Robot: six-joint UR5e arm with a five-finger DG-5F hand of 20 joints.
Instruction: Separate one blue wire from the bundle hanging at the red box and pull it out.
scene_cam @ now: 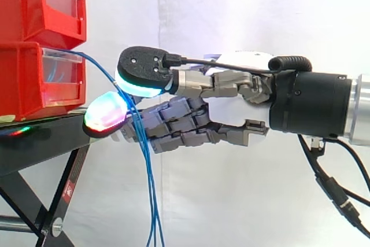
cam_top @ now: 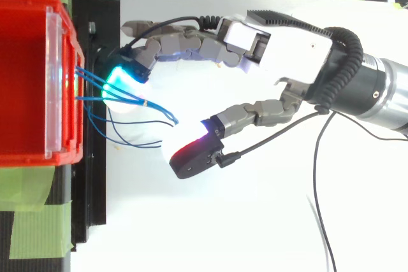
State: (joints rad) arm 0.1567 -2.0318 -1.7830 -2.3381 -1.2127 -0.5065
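Note:
The blue wires (scene_cam: 148, 163) run close together between my thumb and fingertip (scene_cam: 126, 96), so they will follow as a bundle, arching from the bin, when I pull.
A bundle of thin blue wires (scene_cam: 151, 201) comes out of the front of the lower red bin (scene_cam: 29, 79) and hangs down past the black stand's edge. From above, the blue wires (cam_top: 137, 100) fan out from the red bin (cam_top: 38, 156) toward the right. My hand (scene_cam: 231, 111) reaches in level from the right and is open. Its bent fingers (cam_top: 124, 78), glowing cyan, touch the wires close to the bin. The thumb (cam_top: 191, 154), glowing red, stands apart from them. In the side view the wires pass between the thumb's pad (scene_cam: 141, 73) and a lower fingertip (scene_cam: 107, 111).
A second red bin (scene_cam: 34, 4) is stacked on the lower one. Both rest on the black stand (scene_cam: 40, 143), whose legs cross. Green tape (cam_top: 38, 234) is stuck on the stand. A white curtain hangs behind.

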